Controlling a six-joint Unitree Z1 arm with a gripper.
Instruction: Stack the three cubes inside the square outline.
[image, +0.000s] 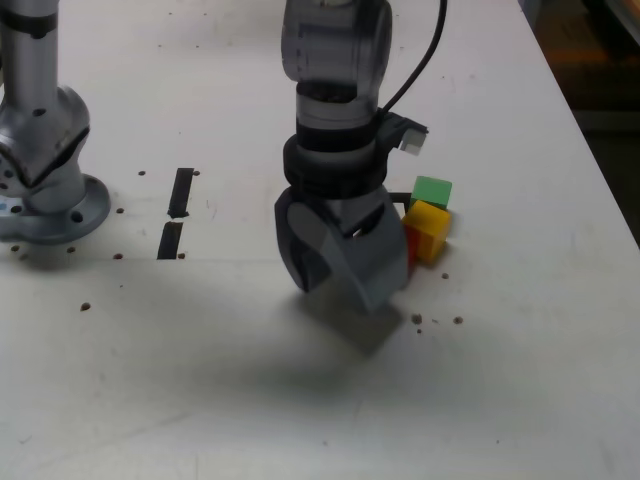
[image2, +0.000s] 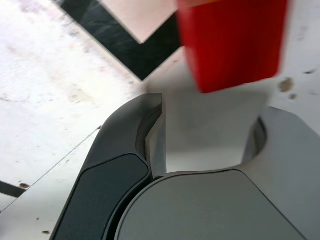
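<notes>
I need to move forward around the red cube (image2: 235, 47) before I close, because the cube lies beyond my gripper's open fingers. Then I should bring it inside the square outline (image2: 140, 16).
My gripper (image: 340, 290) points down at the white table, open, with bare table showing between its jaws in the wrist view (image2: 212, 107). The red cube (image2: 232, 45) lies just beyond the fingertips, untouched. In the exterior view the gripper body hides most of the red cube (image: 409, 246). The yellow cube (image: 428, 228) is pressed against the red one, and the green cube (image: 432, 190) sits right behind the yellow. A corner of the square outline (image2: 125, 47) lies beside the red cube, which is outside it. Only a short black piece of the square outline (image: 398, 197) shows past the gripper.
Two short black strips (image: 181, 190) (image: 170, 240) lie on the table at the exterior view's left. Further left stands the arm's metal base (image: 45, 150). The table edge (image: 600, 170) runs down the exterior view's right side. Small dark specks (image: 437, 321) dot the surface.
</notes>
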